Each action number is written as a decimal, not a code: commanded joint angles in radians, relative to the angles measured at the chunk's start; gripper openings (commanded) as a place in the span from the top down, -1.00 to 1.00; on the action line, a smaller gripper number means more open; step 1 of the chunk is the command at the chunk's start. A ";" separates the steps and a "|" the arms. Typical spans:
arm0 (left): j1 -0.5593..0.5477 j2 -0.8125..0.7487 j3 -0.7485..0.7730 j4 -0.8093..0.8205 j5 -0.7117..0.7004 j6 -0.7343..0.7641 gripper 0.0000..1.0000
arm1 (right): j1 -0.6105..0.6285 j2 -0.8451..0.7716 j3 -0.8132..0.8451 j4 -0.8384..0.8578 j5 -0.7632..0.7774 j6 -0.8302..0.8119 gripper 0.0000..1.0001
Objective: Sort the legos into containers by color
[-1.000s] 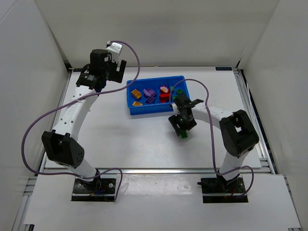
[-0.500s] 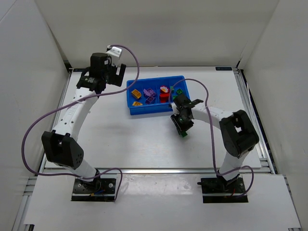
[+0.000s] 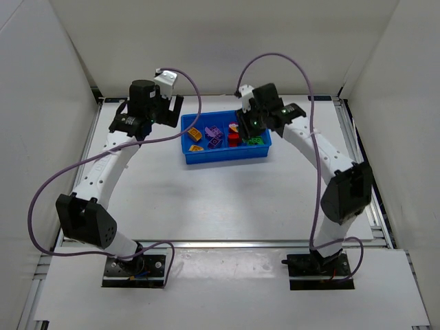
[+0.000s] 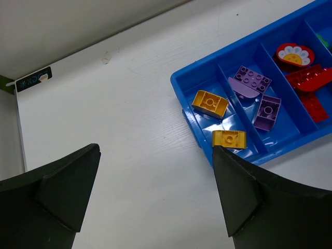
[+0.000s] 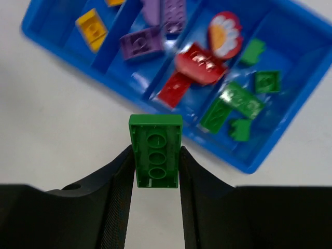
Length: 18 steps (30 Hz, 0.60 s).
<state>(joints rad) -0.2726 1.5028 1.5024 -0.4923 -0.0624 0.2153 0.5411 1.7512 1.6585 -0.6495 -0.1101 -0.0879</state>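
Note:
The held green lego [image 5: 156, 151] matches the green legos in the open end compartment [image 3: 256, 140], so the robot's right gripper should keep moving until it is over them, then let go.
My right gripper [image 5: 154, 155] is shut on a green lego [image 5: 155, 150], its hollow underside facing the camera, held above the table beside the near wall of the blue tray [image 5: 67, 54]. In the top view this gripper [image 3: 249, 124] hangs over the tray's right end [image 3: 227, 157]. The compartments hold yellow legos [image 4: 209, 103], purple legos [image 4: 249, 82], red legos [image 5: 199, 65] and green legos [image 5: 241, 101], one colour each. My left gripper [image 4: 155, 150] is open and empty over bare table, left of the tray [image 3: 165, 110].
A round white-and-orange flower piece [image 5: 224, 32] lies with the red bricks. White walls enclose the table on three sides. A metal rail [image 3: 206, 242] runs along the near edge. Purple cables loop from both arms.
The right gripper shut on the green lego near the table's middle, then lifted it and swung back to the tray's right end. The left gripper shifted slightly toward the tray.

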 commanded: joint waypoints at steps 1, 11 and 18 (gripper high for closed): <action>-0.010 -0.023 0.027 0.011 0.012 -0.016 -0.99 | -0.070 0.131 0.172 -0.033 -0.014 -0.013 0.71; -0.005 0.008 0.036 0.009 0.004 -0.002 -0.99 | -0.178 0.327 0.291 -0.010 -0.042 -0.019 0.71; 0.012 0.016 0.009 0.009 0.027 -0.057 -0.99 | -0.187 0.410 0.308 0.010 -0.111 -0.016 0.65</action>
<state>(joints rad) -0.2714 1.5280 1.5036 -0.4927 -0.0593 0.1917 0.3538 2.1387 1.9110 -0.6552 -0.1707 -0.0967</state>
